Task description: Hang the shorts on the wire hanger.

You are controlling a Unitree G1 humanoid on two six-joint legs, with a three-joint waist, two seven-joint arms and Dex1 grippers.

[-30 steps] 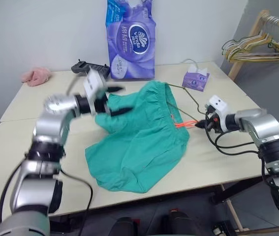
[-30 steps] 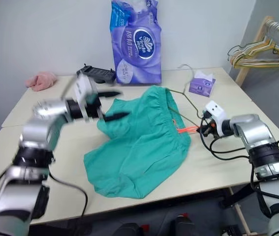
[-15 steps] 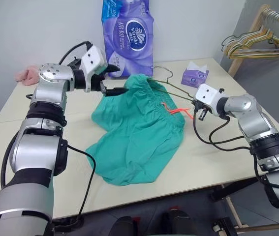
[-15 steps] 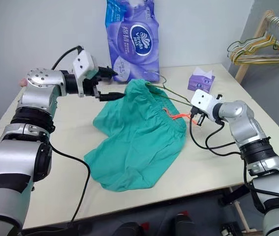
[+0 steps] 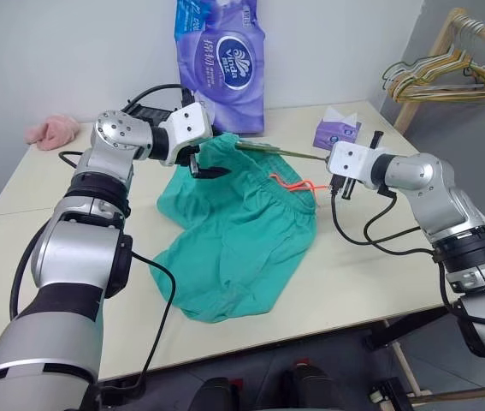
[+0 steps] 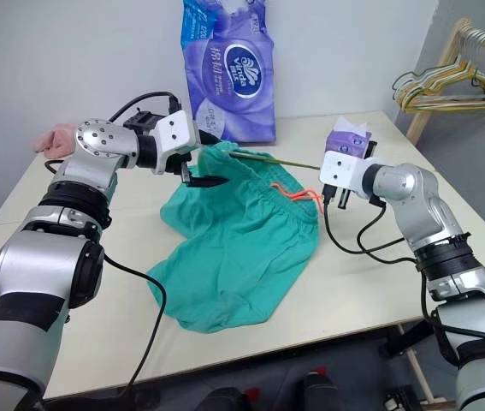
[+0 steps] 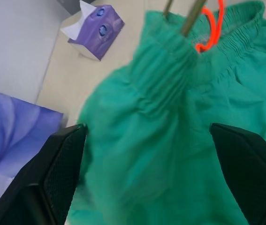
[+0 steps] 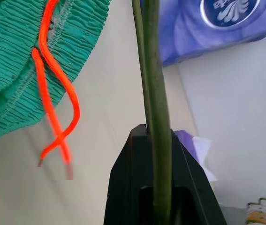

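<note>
My grippers will pull the ends of the waistband (image 5: 293, 195) apart, and it should stretch out into a straight line, because tight puckers (image 7: 158, 91) gather the cloth along its edge.
The teal-green shorts (image 5: 242, 231) lie spread on the table, the waistband raised at the far end, and the orange drawstring (image 5: 293, 182) hangs from it. The wire hanger (image 5: 280, 151), thin and olive, runs level from my right gripper (image 5: 328, 160) into the waist opening. My right gripper (image 8: 154, 154) is shut on the wire. My left gripper (image 5: 210, 157) stands open at the left side of the waistband. In the left wrist view, bunched green fabric (image 7: 161, 93) lies between its two fingers.
A tall purple tissue pack (image 5: 219, 60) stands at the back, with a black device (image 5: 152, 111) beside it. A small purple tissue box (image 5: 338, 133) sits just behind my right gripper. A pink cloth (image 5: 51, 130) lies far left. A wooden rack with several hangers (image 5: 447, 73) stands off the table's right side.
My right gripper has risen and shifted left with the hanger, lifting the waistband. My left gripper has stayed open and come in against the waistband's left side.
</note>
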